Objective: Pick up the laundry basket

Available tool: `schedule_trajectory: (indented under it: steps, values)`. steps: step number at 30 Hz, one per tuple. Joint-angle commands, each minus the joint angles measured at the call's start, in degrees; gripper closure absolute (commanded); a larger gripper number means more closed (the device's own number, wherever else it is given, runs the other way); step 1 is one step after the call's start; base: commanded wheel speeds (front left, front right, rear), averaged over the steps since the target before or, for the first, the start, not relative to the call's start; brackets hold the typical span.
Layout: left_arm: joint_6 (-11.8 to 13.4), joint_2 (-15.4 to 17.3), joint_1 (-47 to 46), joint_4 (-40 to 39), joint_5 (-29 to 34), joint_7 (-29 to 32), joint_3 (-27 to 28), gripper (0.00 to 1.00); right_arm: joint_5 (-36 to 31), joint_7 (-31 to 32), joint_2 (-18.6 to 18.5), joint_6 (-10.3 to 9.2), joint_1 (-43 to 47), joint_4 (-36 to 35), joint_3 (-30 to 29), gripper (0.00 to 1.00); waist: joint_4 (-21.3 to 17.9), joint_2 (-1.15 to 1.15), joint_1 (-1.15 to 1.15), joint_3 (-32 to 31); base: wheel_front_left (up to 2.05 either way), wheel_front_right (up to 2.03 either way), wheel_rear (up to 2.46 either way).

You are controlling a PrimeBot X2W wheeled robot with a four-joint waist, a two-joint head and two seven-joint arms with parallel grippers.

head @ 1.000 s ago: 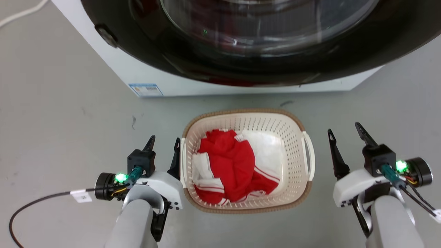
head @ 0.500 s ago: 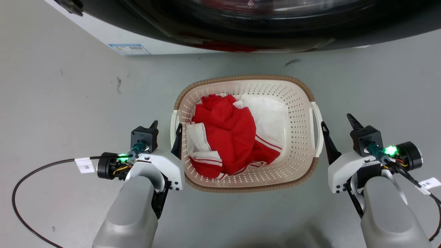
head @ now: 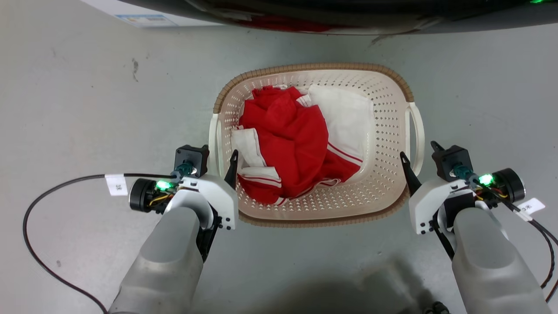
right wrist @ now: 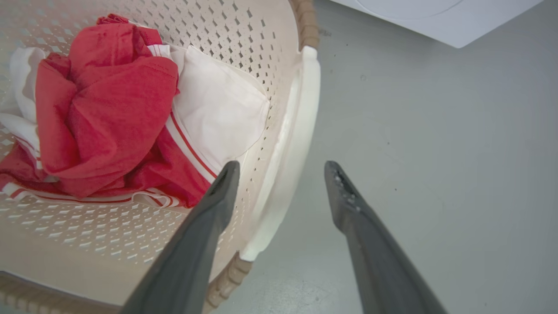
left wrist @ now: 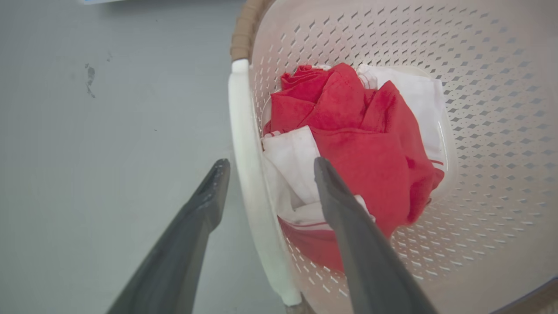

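The red and white clothes (head: 293,144) sit slumped deep below the brown rim (head: 314,224). They will ride along in place when I lift the laundry basket.
The laundry basket (head: 314,67) is cream-white and perforated with a brown woven-look rim. It stands on the grey floor and holds red and white clothes (head: 287,139). My left gripper (head: 216,159) is open and straddles the basket's white left handle (head: 212,139). In the left wrist view the left gripper (left wrist: 270,165) has one finger outside the handle (left wrist: 244,144) and the other inside over the clothes. My right gripper (head: 419,157) is open around the right handle (head: 418,131). The right wrist view shows that gripper (right wrist: 282,168) with the handle (right wrist: 301,109) between its fingers.
The washing machine (head: 305,13), with its dark round door, runs along the top edge just beyond the basket. A black cable (head: 43,244) loops over the floor at the left, running from my left wrist. Grey floor lies on both sides of the basket.
The whole head picture has shifted, so the camera has moved. Both grippers have closed in on the basket. They stood beside it and now each straddles a handle, still open.
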Motion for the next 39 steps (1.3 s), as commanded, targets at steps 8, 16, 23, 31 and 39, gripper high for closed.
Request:
schedule_trajectory:
  steps: [8,16,23,31,39]
  values:
    - [0.2,0.1,-3.7,2.0,-1.7,-0.2,-2.7,0.0,-2.0,-0.1,-0.1,-0.06,-4.5,5.5,-1.2,0.0,0.4,0.0,0.0,3.2,0.0,0.0,0.0]
    - [0.6,0.1,-5.3,2.7,-3.1,-0.2,-5.0,1.0,-1.7,-0.1,-0.1,-0.06,-6.7,7.6,-1.2,0.67,0.7,0.0,0.0,4.5,0.0,0.0,0.0]
    - [0.0,0.0,-5.5,3.7,-3.8,-0.2,-6.5,1.0,-1.3,-0.1,-0.2,-0.05,-7.0,9.2,-0.5,1.0,0.6,0.0,0.0,4.0,0.0,0.0,0.0]
    - [-0.6,0.0,-4.5,5.4,-5.5,-0.2,-8.2,1.0,-1.2,-0.1,-0.2,-0.05,-6.6,11.8,-0.2,1.0,0.7,0.0,0.0,0.7,0.0,0.0,0.0]
    - [-1.8,0.0,-3.2,8.7,-9.1,-0.2,-11.0,1.0,-0.3,-0.1,-0.2,-0.05,-5.8,15.3,1.3,1.0,0.7,0.0,0.0,-4.9,0.0,0.0,0.0]
